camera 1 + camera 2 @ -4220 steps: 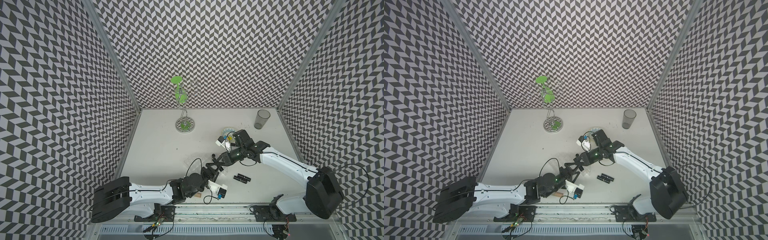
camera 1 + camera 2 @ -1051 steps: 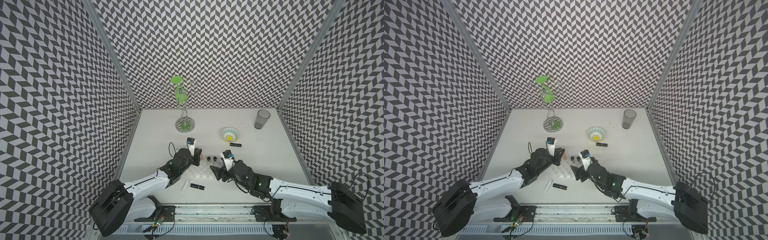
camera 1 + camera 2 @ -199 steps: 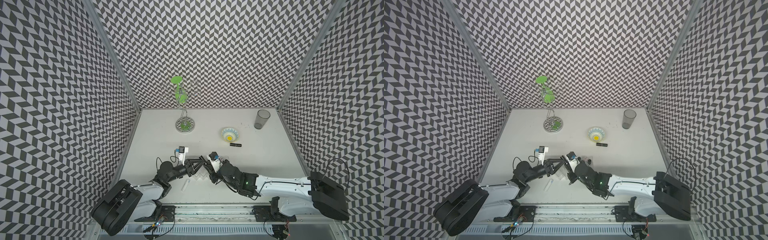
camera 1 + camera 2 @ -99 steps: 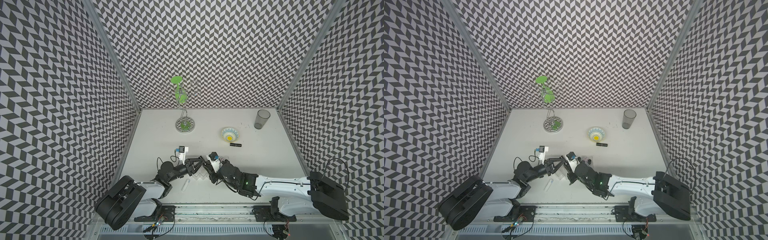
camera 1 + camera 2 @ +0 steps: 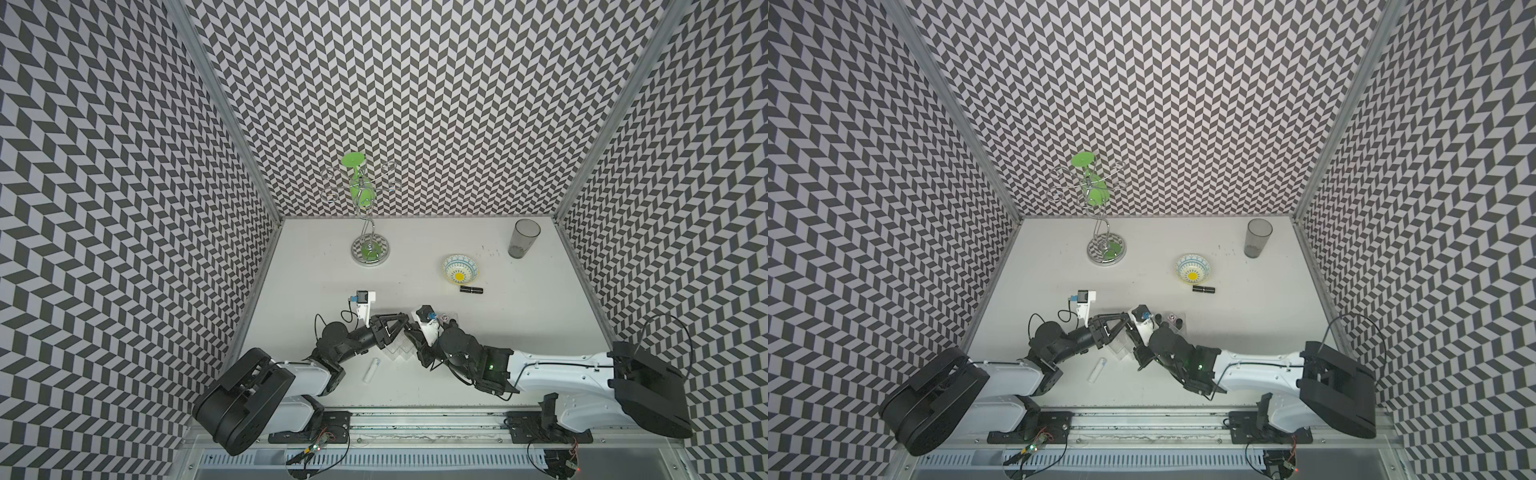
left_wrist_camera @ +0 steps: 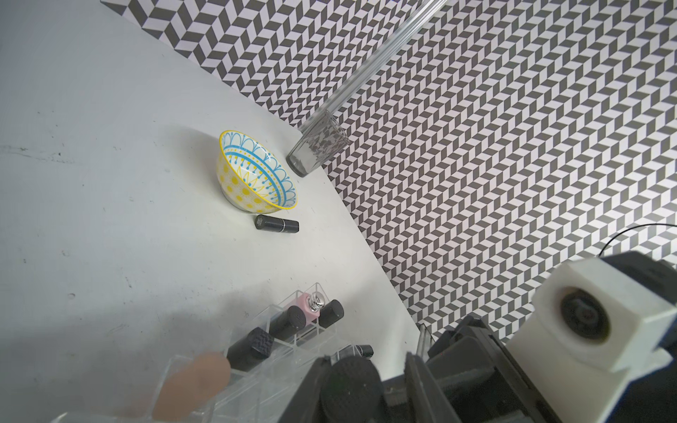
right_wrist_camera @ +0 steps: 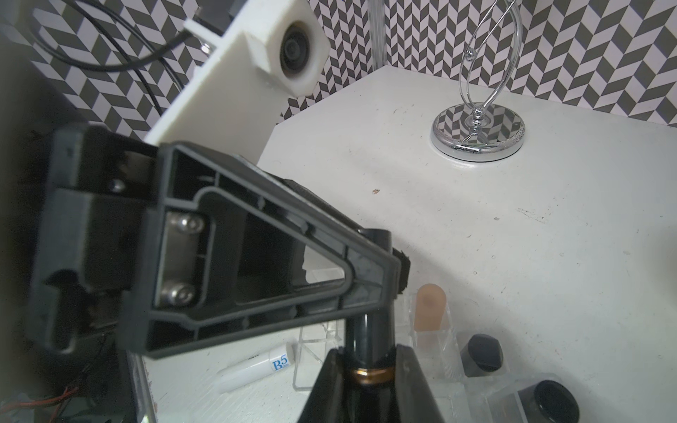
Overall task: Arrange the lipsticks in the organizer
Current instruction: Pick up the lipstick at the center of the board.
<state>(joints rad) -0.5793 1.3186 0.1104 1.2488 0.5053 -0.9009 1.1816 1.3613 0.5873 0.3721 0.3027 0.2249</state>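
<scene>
My right gripper is covering the black lipstick's lower end (image 7: 372, 388), which must go into the organizer. My left gripper should take the cap end and lower the lipstick in.
My right gripper (image 7: 368, 351) is shut on a black lipstick (image 7: 370, 329) with a gold band, held over the clear organizer (image 7: 317, 349). My left gripper (image 6: 366, 360) straddles that lipstick's cap end (image 6: 351, 381): one jaw is touching it and a gap shows at the other. In both top views the two grippers (image 5: 405, 328) (image 5: 1125, 319) meet above the organizer (image 5: 399, 353). A beige lipstick (image 6: 194, 384), a pink one (image 6: 311, 305) and several black lipsticks (image 6: 252, 346) stand in its cells. A white lipstick (image 5: 371, 370) and a black one (image 5: 471, 289) lie on the table.
A patterned bowl (image 5: 460, 269) sits beside the loose black lipstick. A grey tumbler (image 5: 523, 239) stands at the back right. At the back left is a chrome wire stand with green discs (image 5: 370, 249). Patterned walls close three sides.
The left jaws have narrowed around the black lipstick's cap end. Both arms have also moved sideways.
</scene>
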